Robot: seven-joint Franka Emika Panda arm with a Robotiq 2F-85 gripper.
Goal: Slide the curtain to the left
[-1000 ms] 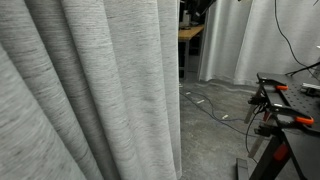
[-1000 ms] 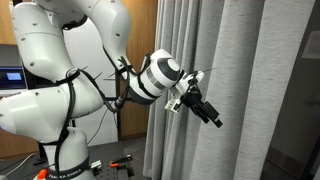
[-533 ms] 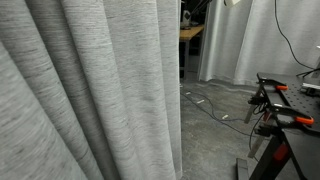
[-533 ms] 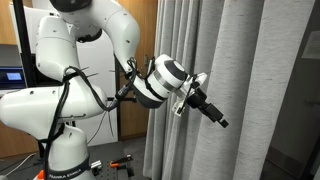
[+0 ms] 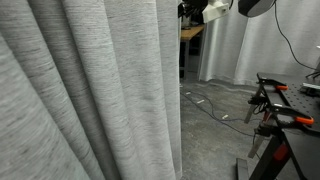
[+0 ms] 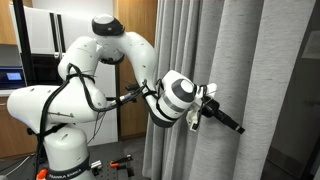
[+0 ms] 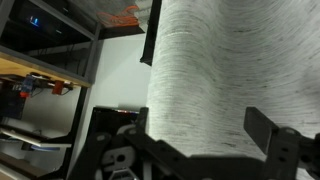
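Observation:
The curtain's loose edge (image 5: 175, 118) hangs free next to deep folds, so I expect the curtain to swing out like a wide flap when I pull it.
The curtain (image 5: 90, 90) is light grey streaked fabric with deep vertical folds and fills most of this exterior view; it also hangs at the right in an exterior view (image 6: 265, 70). My gripper (image 6: 228, 121) reaches from the white arm (image 6: 100, 50) against the curtain's folds. Its tip peeks past the curtain's edge at the top of an exterior view (image 5: 196, 11). In the wrist view the gripper (image 7: 200, 128) is open, with one fold of the curtain (image 7: 215, 60) lying between its two fingers.
A paler white curtain (image 5: 255, 40) hangs farther back. A black workbench with clamps (image 5: 290, 115) stands at the right, with cables on the floor (image 5: 215, 105). A wooden desk (image 5: 190, 33) stands behind. Wooden cabinets (image 6: 135, 40) are behind the arm. Shelves (image 7: 40, 70) show in the wrist view.
The arm has dipped a little and reached farther right, bringing the open gripper up to the curtain. More of the gripper now shows past the curtain's edge in an exterior view.

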